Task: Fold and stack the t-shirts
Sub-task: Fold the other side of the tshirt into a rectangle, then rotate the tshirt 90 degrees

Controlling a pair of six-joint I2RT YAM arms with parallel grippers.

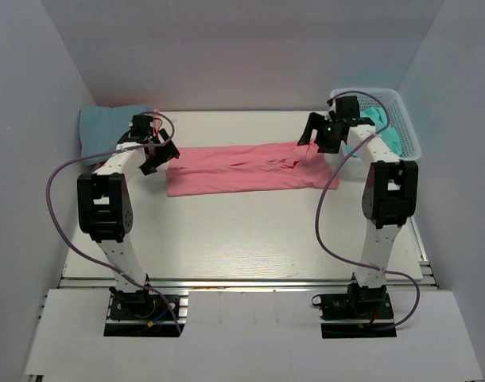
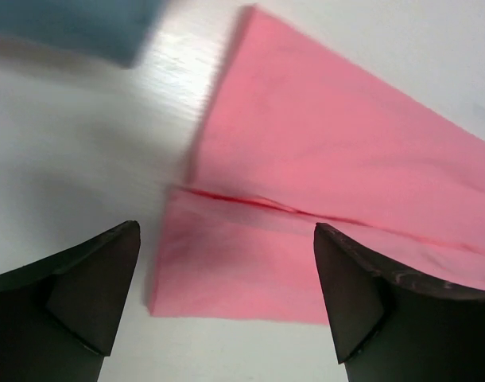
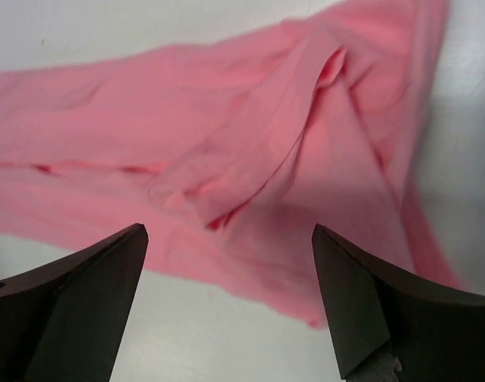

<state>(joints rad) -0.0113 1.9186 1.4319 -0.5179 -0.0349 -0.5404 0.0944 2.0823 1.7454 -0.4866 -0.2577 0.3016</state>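
The pink strip (image 1: 246, 169) lies crosswise to the robot's arms, so the left gripper should draw its smooth end (image 1: 180, 185) close while the right gripper swings the strip's bunched end away.
A salmon pink t-shirt (image 1: 242, 167) lies folded into a long strip across the far middle of the table. It also shows in the left wrist view (image 2: 322, 199) and the right wrist view (image 3: 250, 159). My left gripper (image 1: 159, 155) is open and empty just above the strip's left end; in its own view (image 2: 226, 274) the near left corner lies between the fingers. My right gripper (image 1: 322, 137) is open and empty above the bunched right end (image 3: 230, 270). A dusty blue t-shirt (image 1: 107, 123) lies folded at the far left, also in the left wrist view (image 2: 75, 28). A turquoise green t-shirt (image 1: 386, 131) sits in the basket.
A white lattice basket (image 1: 405, 119) stands at the far right corner. Grey walls close in the table on three sides. Purple cables loop off both arms. Bare white table (image 1: 242, 231) lies between the pink strip and the arm bases.
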